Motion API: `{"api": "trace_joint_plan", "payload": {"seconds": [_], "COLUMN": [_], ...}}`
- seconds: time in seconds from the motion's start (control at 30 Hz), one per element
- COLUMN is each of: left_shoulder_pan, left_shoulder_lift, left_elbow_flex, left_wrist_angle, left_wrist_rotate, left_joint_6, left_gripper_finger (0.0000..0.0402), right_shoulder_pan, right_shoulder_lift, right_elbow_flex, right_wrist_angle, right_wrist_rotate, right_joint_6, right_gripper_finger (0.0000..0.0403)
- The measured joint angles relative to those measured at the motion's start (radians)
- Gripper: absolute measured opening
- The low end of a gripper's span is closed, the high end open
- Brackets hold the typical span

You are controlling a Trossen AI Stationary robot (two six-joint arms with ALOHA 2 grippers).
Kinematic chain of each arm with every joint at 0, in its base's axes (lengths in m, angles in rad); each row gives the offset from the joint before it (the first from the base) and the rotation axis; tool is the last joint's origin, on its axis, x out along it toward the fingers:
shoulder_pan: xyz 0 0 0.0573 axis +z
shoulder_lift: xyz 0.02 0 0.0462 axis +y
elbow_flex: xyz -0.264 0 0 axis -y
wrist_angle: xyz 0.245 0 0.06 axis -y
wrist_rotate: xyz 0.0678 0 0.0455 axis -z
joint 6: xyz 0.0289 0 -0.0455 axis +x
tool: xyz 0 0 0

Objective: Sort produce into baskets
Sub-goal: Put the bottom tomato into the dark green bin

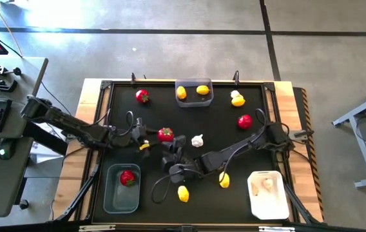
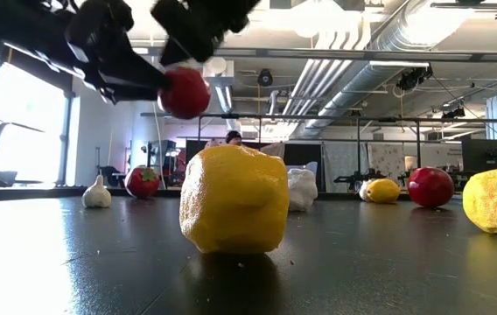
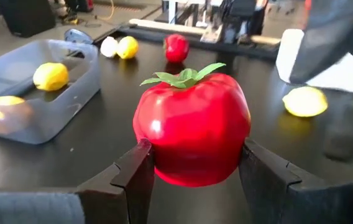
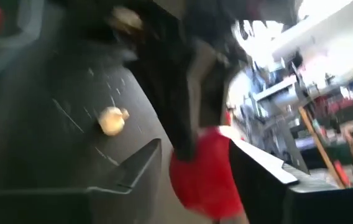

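Observation:
My right gripper's open fingers are still close to the red fruit (image 1: 165, 135) my left gripper holds, so next my right gripper backs away before the fruit goes into the near dark green basket (image 1: 121, 194).
A red fruit with a green top (image 3: 192, 127) hangs in the air over the middle of the table, with my left gripper (image 3: 195, 163) shut on it. My right gripper (image 4: 195, 165) reaches in from the table's right, and its open fingers stand clear of the same red fruit (image 4: 204, 177). In the high view both grippers meet at the fruit (image 1: 165, 134). One grey basket (image 1: 194, 93) at the far edge holds two lemons. A dark green basket (image 1: 113, 193) near left holds a red fruit. The white basket (image 1: 267, 200) near right holds garlic. My left gripper pinches the red fruit between its two fingers, on its two opposite sides (image 3: 158, 155) below the widest part. The fingers come about level from the table's left. The fruit sits upright, green top up, lifted clear of the table (image 2: 185, 92). My right gripper does not touch the fruit.
Loose pieces lie around: a red fruit (image 1: 142, 96) far left, a lemon and garlic (image 1: 237, 98) far right, a red fruit (image 1: 245, 120), a garlic bulb (image 1: 197, 140) at the centre, and two lemons (image 1: 224, 180) (image 1: 183, 193) near the front edge.

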Motion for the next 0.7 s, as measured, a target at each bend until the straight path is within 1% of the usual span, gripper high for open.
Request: {"api": "trace_joint_plan", "payload": {"seconds": [0.13, 0.27, 0.33, 0.4, 0.47, 0.53, 0.7], "left_shoulder_pan": [0.036, 0.066, 0.078, 0.086, 0.087, 0.087, 0.079], "left_shoulder_lift": [0.000, 0.000, -0.007, -0.015, -0.030, -0.051, -0.120], "left_elbow_flex": [0.000, 0.000, 0.000, 0.000, -0.001, -0.001, -0.001], "left_wrist_angle": [-0.024, -0.020, -0.019, -0.016, -0.019, -0.016, -0.024], "left_wrist_rotate": [0.003, 0.004, 0.023, 0.049, 0.059, 0.078, 0.115], "left_joint_6": [0.029, 0.052, 0.062, 0.070, 0.072, 0.087, 0.113], "left_gripper_finger": [0.0179, 0.0179, 0.0179, 0.0179, 0.0179, 0.0179, 0.0179], "right_shoulder_pan": [-0.009, -0.007, -0.006, -0.007, -0.012, -0.022, -0.070], "right_shoulder_lift": [-0.002, -0.002, -0.002, -0.002, -0.002, -0.003, -0.004], "right_elbow_flex": [-0.045, -0.112, -0.152, -0.189, -0.217, -0.244, -0.302], "right_wrist_angle": [-0.030, -0.043, -0.050, -0.052, -0.055, -0.058, 0.014], "right_wrist_rotate": [0.041, 0.039, 0.038, 0.029, -0.014, -0.082, -0.309], "right_joint_6": [0.087, 0.198, 0.254, 0.299, 0.351, 0.386, 0.392], "right_gripper_finger": [0.0126, 0.0055, 0.0019, 0.0007, 0.0011, 0.0008, 0.0003]}}
